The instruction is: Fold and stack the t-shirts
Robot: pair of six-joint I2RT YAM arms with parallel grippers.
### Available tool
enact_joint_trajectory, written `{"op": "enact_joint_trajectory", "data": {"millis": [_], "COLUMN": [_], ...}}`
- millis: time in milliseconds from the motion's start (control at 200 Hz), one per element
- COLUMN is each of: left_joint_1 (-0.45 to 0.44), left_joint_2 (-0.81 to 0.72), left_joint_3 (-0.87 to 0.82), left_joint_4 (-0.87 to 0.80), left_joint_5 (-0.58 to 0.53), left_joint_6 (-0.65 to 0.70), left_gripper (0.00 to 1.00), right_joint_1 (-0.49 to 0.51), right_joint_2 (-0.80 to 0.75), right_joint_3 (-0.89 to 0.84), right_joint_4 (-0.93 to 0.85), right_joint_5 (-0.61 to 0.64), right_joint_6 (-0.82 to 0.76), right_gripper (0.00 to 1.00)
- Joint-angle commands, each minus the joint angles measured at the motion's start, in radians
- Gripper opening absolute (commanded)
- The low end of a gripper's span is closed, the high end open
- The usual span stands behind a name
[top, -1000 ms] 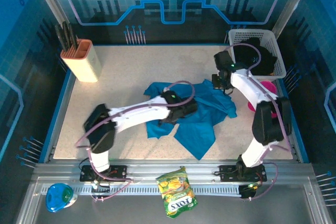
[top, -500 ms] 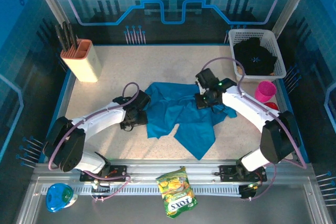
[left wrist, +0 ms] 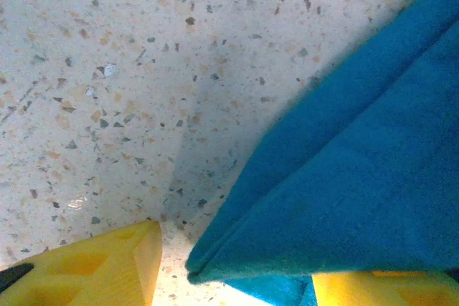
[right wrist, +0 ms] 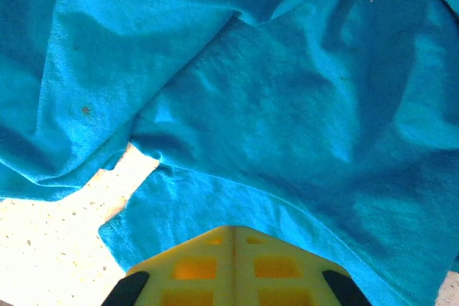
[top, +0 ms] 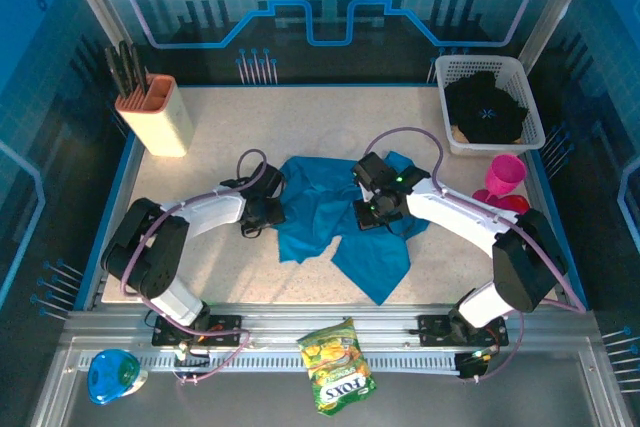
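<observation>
My left gripper is at the edge of the teal-blue t-shirt, which lies bunched across its middle (top: pixel 322 190). My right gripper should therefore grab the middle folds (top: pixel 342 215) and help spread the t-shirt.
The teal-blue t-shirt (top: pixel 335 219) lies crumpled on the middle of the table. My left gripper (top: pixel 263 210) is low at its left edge. In the left wrist view a folded edge of the shirt (left wrist: pixel 337 177) reaches into the gap between the yellow fingers (left wrist: pixel 93 266), and the left gripper (left wrist: pixel 237 281) stands open around it. My right gripper (top: pixel 368 209) hovers above the shirt's right half. Its fingers (right wrist: pixel 193 270) are pressed together, tips in the air above the teal fabric (right wrist: pixel 272 91); no pinched fold shows. The black t-shirt (top: pixel 487 107) lies bunched in the white basket (top: pixel 452 72).
A pink cup (top: pixel 505 172) stands right of the shirt, below the basket. A knife block (top: pixel 155 115) is at the back left. A snack bag (top: pixel 337 367) and a blue object (top: pixel 110 374) lie on the near metal rail. Bare tabletop (top: pixel 200 277) shows at the near left.
The left gripper slid from over the shirt's middle to its left edge, its jaws narrowing. The right arm swung from the shirt's right edge in toward its middle and shut.
</observation>
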Motion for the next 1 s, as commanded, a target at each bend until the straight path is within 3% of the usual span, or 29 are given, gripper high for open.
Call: {"op": "enact_joint_trajectory", "data": {"millis": [0, 275, 455, 625, 741, 916, 996], "left_joint_1": [0.004, 0.007, 0.010, 0.010, 0.010, 0.010, 0.010], "left_joint_2": [-0.032, -0.079, -0.031, -0.008, -0.018, -0.090, -0.152], "left_joint_3": [-0.026, -0.035, -0.054, -0.052, -0.043, -0.029, -0.018], "left_joint_4": [0.045, 0.048, 0.133, 0.173, 0.169, 0.104, 0.049], "left_joint_5": [0.044, 0.007, -0.014, -0.027, -0.027, -0.036, -0.042], "left_joint_6": [0.007, 0.048, 0.081, 0.093, 0.102, 0.115, 0.124], "left_gripper": [0.54, 0.42, 0.30, 0.17, 0.00, 0.00, 0.00], "right_joint_1": [0.014, 0.028, 0.079, 0.137, 0.154, 0.174, 0.177], "right_joint_2": [0.002, 0.078, 0.151, 0.227, 0.278, 0.361, 0.397], "right_joint_3": [0.004, 0.035, 0.077, 0.112, 0.124, 0.186, 0.217], "right_joint_4": [-0.004, 0.039, 0.078, 0.109, 0.140, 0.133, 0.099], "right_joint_5": [-0.008, -0.054, -0.098, -0.112, -0.115, -0.074, -0.031], "right_joint_6": [0.021, 0.040, 0.076, 0.115, 0.146, 0.165, 0.170], "right_gripper": [0.00, 0.00, 0.18, 0.29, 0.45, 0.64, 0.59]}}
